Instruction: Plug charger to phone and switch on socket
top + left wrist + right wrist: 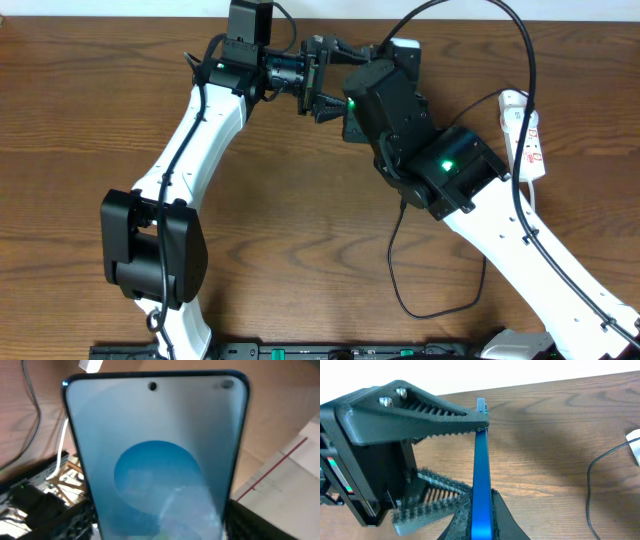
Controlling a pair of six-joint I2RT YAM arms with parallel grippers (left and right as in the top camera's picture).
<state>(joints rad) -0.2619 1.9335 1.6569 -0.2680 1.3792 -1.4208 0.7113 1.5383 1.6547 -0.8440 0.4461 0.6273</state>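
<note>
Next, I open my left gripper while my right gripper turns the phone edge-on, because my left gripper spans the phone's long edges (237, 460). Then I should close my left gripper across the phone's thickness (481, 462).
The phone (155, 460) fills the left wrist view, blue screen facing the camera. My left gripper (157, 525) is shut on it across its width, one finger on each long edge. In the right wrist view the phone (481, 470) shows edge-on as a blue strip, and my right gripper (482, 512) is shut on its near end across its thickness. Overhead, both grippers (325, 85) meet at the table's far middle and hide the phone. The charger's thin black cable (395, 270) loops on the table; its tip is hidden. The socket (527, 135) lies at the right.
The left gripper's ribbed fingers (420, 415) take up the left of the right wrist view. The charger cable (590, 485) runs along that view's right side, beside a white object (635, 442). Thick black robot cables (520, 60) arc over the right arm.
</note>
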